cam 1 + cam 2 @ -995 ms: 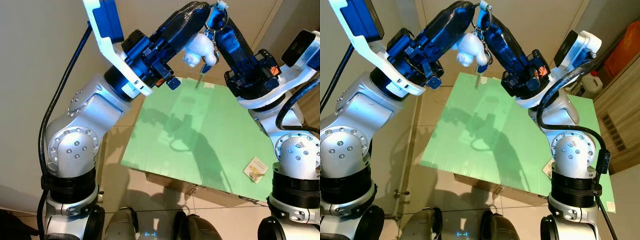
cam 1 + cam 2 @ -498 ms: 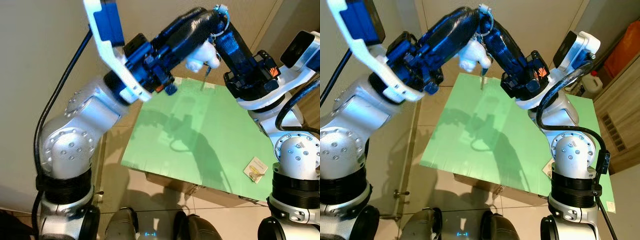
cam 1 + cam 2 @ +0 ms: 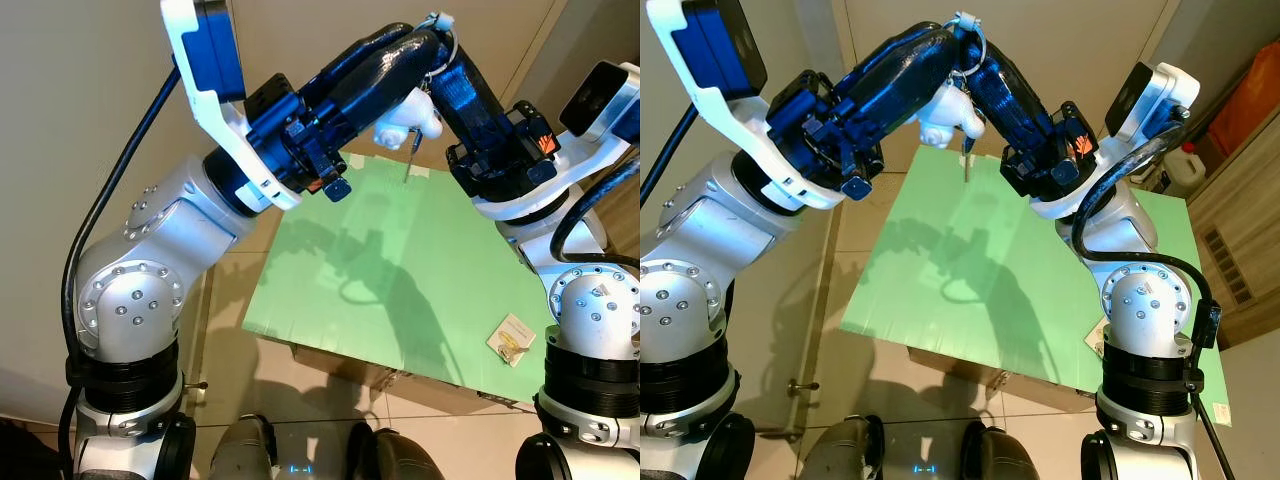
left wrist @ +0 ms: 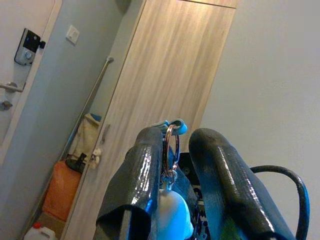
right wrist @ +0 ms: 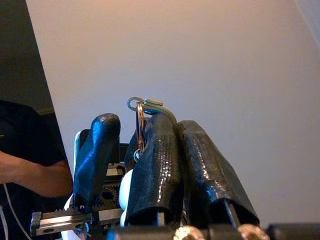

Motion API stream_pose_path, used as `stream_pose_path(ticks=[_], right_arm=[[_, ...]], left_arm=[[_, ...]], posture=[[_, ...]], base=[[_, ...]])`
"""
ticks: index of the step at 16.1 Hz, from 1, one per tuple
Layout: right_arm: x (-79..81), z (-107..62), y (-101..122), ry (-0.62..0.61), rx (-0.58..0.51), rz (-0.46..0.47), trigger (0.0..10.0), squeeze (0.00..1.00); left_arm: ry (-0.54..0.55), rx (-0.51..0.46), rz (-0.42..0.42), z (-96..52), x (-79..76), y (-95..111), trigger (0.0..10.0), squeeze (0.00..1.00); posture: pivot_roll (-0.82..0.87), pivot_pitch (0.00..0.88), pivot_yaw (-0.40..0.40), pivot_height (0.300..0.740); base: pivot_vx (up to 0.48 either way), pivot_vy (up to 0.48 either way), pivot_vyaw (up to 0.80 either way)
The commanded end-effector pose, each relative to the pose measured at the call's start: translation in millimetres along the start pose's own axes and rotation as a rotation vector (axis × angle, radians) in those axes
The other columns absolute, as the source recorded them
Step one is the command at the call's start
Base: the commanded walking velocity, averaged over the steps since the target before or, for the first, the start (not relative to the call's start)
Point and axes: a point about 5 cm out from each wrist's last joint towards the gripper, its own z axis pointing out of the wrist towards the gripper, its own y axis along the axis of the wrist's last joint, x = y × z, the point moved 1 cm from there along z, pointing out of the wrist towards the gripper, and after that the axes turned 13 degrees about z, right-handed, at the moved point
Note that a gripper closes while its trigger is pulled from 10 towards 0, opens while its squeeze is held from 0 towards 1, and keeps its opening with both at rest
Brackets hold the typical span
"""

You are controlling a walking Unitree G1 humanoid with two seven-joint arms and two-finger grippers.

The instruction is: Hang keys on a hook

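The metal key ring [image 3: 451, 56] stands edge-on between the fingers [image 4: 171, 149] of my left gripper, so its loop will stay upright beyond the ends of the fingers when I carry it.
Both arms are raised and meet high above the green board. The key ring [image 3: 441, 35] hangs there with a white plush charm [image 3: 405, 112] and a key [image 3: 410, 152] dangling under it. A light blue strap is looped through the top of the ring. My right gripper [image 5: 175, 125] is shut, with the ring [image 5: 139, 127] and the strap [image 5: 145, 105] at its tip. My left gripper [image 4: 172, 145] is open, one finger on each side of the ring [image 4: 170, 147]; the plush [image 4: 172, 215] hangs just below.
A green board [image 3: 400, 270] lies on a cardboard box below the arms, with a small packet [image 3: 511, 338] near its right edge. A beige wall runs along the left. A white jug [image 3: 1185, 160] and an orange bag stand at the far right. A person's arm [image 5: 30, 177] is nearby.
My left gripper has opened, and its fingers flank the ring. The plush and key have swung slightly right. The right arm has hardly moved.
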Motion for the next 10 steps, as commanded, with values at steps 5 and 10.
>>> stream_pose_path(ticks=[5, 10], right_arm=[[10.2, 2.3, 1.0, 0.035, 0.001, -0.012, 10.0, 0.00], [12.2, 1.7, -0.3, 0.038, -0.001, -0.011, 10.0, 0.00]], left_arm=[[0.007, -0.001, -0.010, 0.9, 3.5, 0.1, 8.0, 0.00], [-0.070, 0.033, -0.044, 4.3, -5.2, -5.2, 10.0, 0.00]], posture=[[0.08, 0.123, -0.024, 0.740], [0.08, 0.126, -0.013, 0.740]], base=[[0.000, 0.000, 0.00], [0.000, 0.000, 0.00]])
